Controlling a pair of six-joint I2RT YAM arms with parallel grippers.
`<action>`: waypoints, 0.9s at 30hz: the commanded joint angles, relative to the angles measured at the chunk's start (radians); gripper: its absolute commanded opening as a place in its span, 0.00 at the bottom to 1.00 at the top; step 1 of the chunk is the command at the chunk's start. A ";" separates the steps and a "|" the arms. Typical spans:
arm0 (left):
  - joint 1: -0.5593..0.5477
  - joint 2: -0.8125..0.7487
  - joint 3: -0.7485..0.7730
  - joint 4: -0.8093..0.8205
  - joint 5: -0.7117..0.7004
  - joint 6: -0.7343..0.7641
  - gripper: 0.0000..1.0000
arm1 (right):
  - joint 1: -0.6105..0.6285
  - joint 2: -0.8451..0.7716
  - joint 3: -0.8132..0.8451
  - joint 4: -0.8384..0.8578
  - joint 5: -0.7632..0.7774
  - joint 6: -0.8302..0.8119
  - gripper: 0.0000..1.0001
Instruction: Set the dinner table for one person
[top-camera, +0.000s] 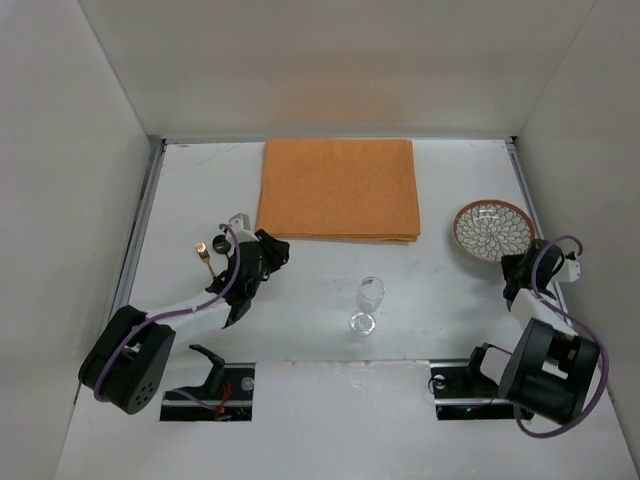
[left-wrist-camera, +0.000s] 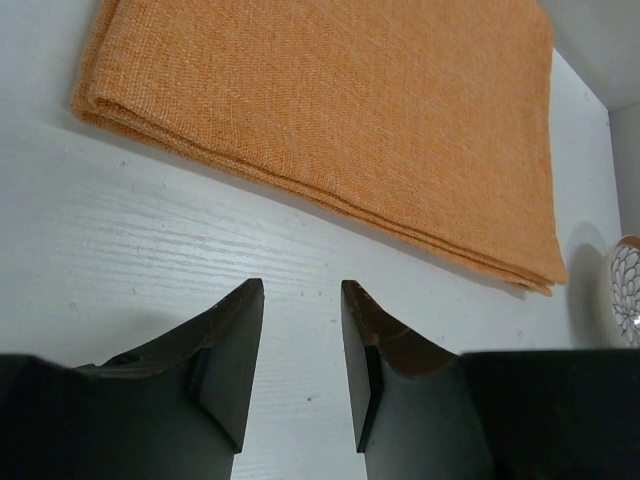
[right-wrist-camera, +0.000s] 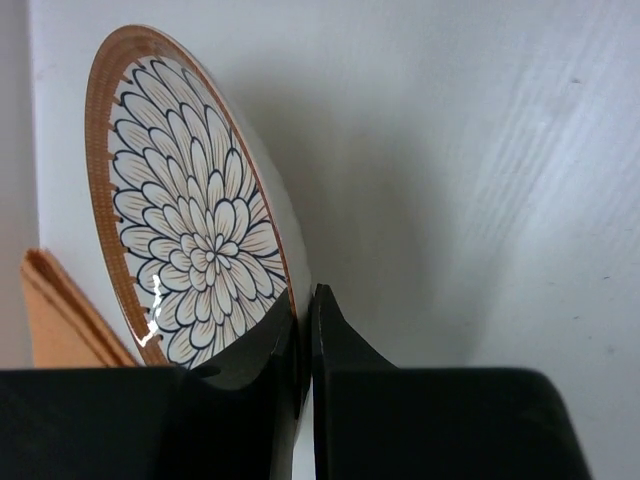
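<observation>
I have the plate's near rim (top-camera: 496, 260) in my right gripper, with the plate's flower side up, and the orange placemat (top-camera: 336, 188) is clear, so I keep carrying the plate until it rests there.
The dinner table (top-camera: 450, 180) is a white surface. A folded orange placemat (top-camera: 338, 188) lies at its far middle. At the right a flower-patterned plate (top-camera: 493, 230) with a brown rim is held up above the table. My right gripper (right-wrist-camera: 308, 310) is shut on the plate's (right-wrist-camera: 190, 220) near rim, one finger inside and one outside. A clear wine glass (top-camera: 368, 300) stands upright in the middle. A gold fork (top-camera: 206, 260) lies at the left, beside my left arm. My left gripper (left-wrist-camera: 303, 300) is open and holds nothing, low over bare table just short of the placemat's (left-wrist-camera: 340, 110) near edge.
Metal rails (top-camera: 143, 230) run along the table's side edges, with white walls on three sides. The plate's edge (left-wrist-camera: 625, 290) shows at the far right of the left wrist view. A corner of the placemat (right-wrist-camera: 60, 310) shows behind the plate in the right wrist view.
</observation>
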 joint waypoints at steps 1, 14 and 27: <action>0.004 -0.023 0.000 0.044 -0.016 -0.003 0.35 | 0.090 -0.147 0.071 0.157 -0.069 -0.041 0.03; 0.016 -0.051 -0.023 0.080 -0.021 0.007 0.37 | 0.656 0.163 0.430 0.242 -0.095 -0.044 0.05; 0.033 -0.086 -0.031 0.057 -0.052 0.029 0.33 | 0.798 0.704 0.834 0.287 -0.158 0.111 0.05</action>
